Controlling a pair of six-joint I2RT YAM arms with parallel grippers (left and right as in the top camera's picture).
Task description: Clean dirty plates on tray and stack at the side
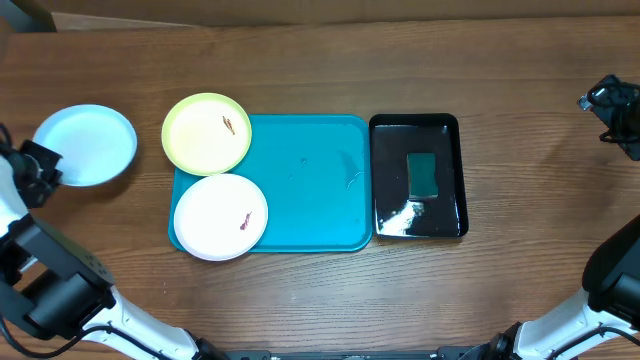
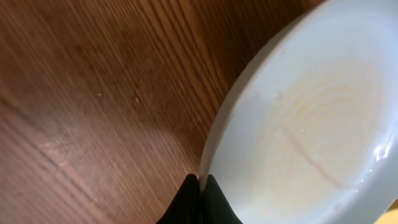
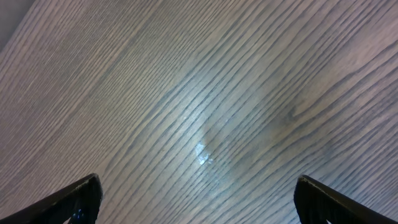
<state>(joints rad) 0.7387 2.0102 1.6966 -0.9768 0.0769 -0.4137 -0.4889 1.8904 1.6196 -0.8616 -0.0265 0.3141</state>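
Observation:
I carry on lowering the light blue plate (image 1: 90,145), face up over clear wood (image 1: 146,172) beside the turquoise tray, with my left gripper until it rests there, then let go.
The light blue plate (image 1: 87,145) is held up above the table at the far left, off the tray. My left gripper (image 1: 42,168) is shut on its left rim; the left wrist view shows the fingers (image 2: 201,186) pinching the plate's edge (image 2: 311,124). The pale yellow-green plate (image 1: 206,133) sits on the turquoise tray's (image 1: 310,185) back left corner with a small brown speck. The white plate (image 1: 220,216) sits on its front left corner with a reddish speck. My right gripper (image 1: 612,108) is open and empty at the far right, over bare wood (image 3: 199,214).
A glossy black tray (image 1: 385,180) stands right of the turquoise tray and holds a dark green sponge (image 1: 422,174). The table's back edge runs along the top of the overhead view.

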